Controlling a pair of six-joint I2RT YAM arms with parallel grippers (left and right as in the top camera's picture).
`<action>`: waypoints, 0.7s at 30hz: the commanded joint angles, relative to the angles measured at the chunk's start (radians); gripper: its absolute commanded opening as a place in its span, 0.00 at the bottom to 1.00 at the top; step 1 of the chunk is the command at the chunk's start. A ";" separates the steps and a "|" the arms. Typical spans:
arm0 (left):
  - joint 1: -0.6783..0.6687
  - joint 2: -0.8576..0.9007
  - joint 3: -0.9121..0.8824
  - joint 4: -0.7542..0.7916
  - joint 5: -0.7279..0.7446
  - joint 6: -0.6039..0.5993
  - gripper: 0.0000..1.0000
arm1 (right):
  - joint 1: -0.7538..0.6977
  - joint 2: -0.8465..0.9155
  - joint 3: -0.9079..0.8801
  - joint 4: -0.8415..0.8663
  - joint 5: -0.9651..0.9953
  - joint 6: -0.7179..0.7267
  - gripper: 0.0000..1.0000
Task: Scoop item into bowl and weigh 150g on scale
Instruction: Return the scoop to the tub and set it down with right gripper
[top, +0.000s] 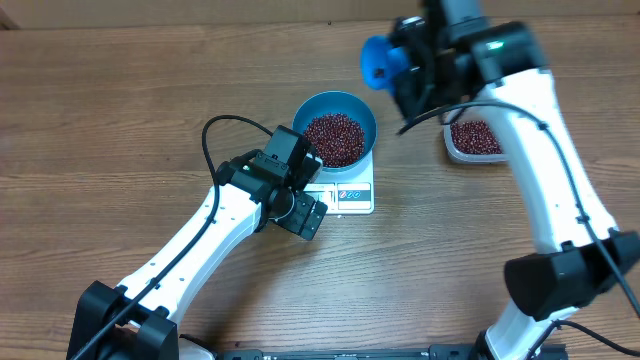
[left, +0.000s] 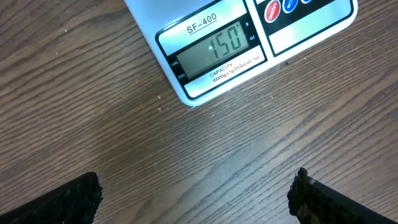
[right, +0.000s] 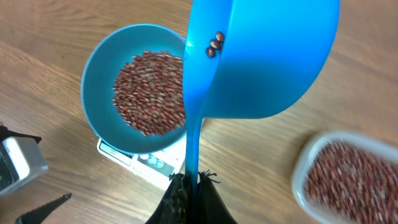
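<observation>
The scale's display shows 150, so the robot's right gripper should keep moving the blue scoop to the clear plastic tub and let go of it inside.
The blue bowl stands on the white scale, holding a heap of red-brown beans. In the left wrist view the scale has a display reading 150. My left gripper hovers open over bare table just in front of the scale, nothing between its fingers. My right gripper is shut on the handle of a blue scoop, raised to the right of the bowl. Three beans cling inside the scoop. Overhead, the scoop is behind and right of the bowl.
A clear plastic tub with more beans stands right of the scale, partly under my right arm; its rim also shows in the right wrist view. My left arm stretches from the near left edge toward the scale.
</observation>
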 joint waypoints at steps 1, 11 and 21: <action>0.005 -0.018 0.003 -0.002 -0.007 0.019 0.99 | -0.120 -0.031 0.025 -0.039 -0.103 -0.003 0.04; 0.005 -0.018 0.003 -0.002 -0.007 0.019 1.00 | -0.415 -0.031 -0.060 -0.110 -0.103 -0.003 0.04; 0.005 -0.018 0.003 -0.002 -0.007 0.019 0.99 | -0.461 -0.031 -0.355 -0.018 -0.102 0.005 0.05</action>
